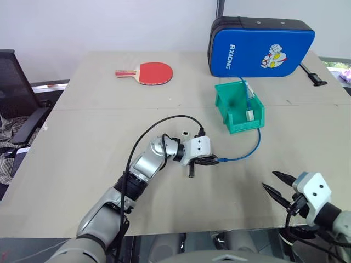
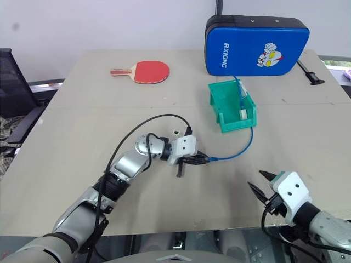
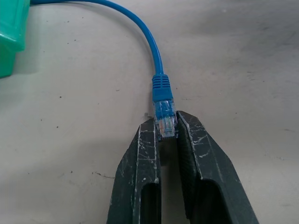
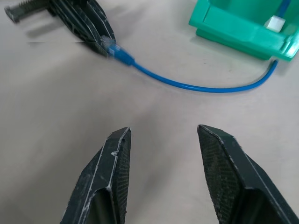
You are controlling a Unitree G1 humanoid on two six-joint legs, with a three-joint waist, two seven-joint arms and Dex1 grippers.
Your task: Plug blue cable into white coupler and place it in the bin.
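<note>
The clear plug's front end (image 3: 167, 132) is covered by my left gripper's fingers, so next my right gripper grabs the plug by its blue sleeve (image 3: 162, 87) before the white coupler goes on.
My left gripper (image 1: 213, 160) rests low on the table, shut on the clear plug (image 3: 165, 116) at one end of the blue cable (image 3: 156, 56). From there the cable curves across the table to the front right corner of the green bin (image 1: 241, 127). Inside the bin, the white coupler (image 1: 250, 115) lies against the cable's other end. My right gripper (image 4: 163, 133) hovers near the table's front right edge, open and holding nothing, pointing toward the cable (image 4: 201, 87) and the bin (image 4: 238, 28).
A big blue padded case (image 1: 260, 48) stands just behind the bin. A red table-tennis paddle (image 1: 148, 72) lies at the back left of the table. A black chair (image 1: 16, 104) stands off the table's left side, and a small black tool (image 1: 313, 76) lies at the far right.
</note>
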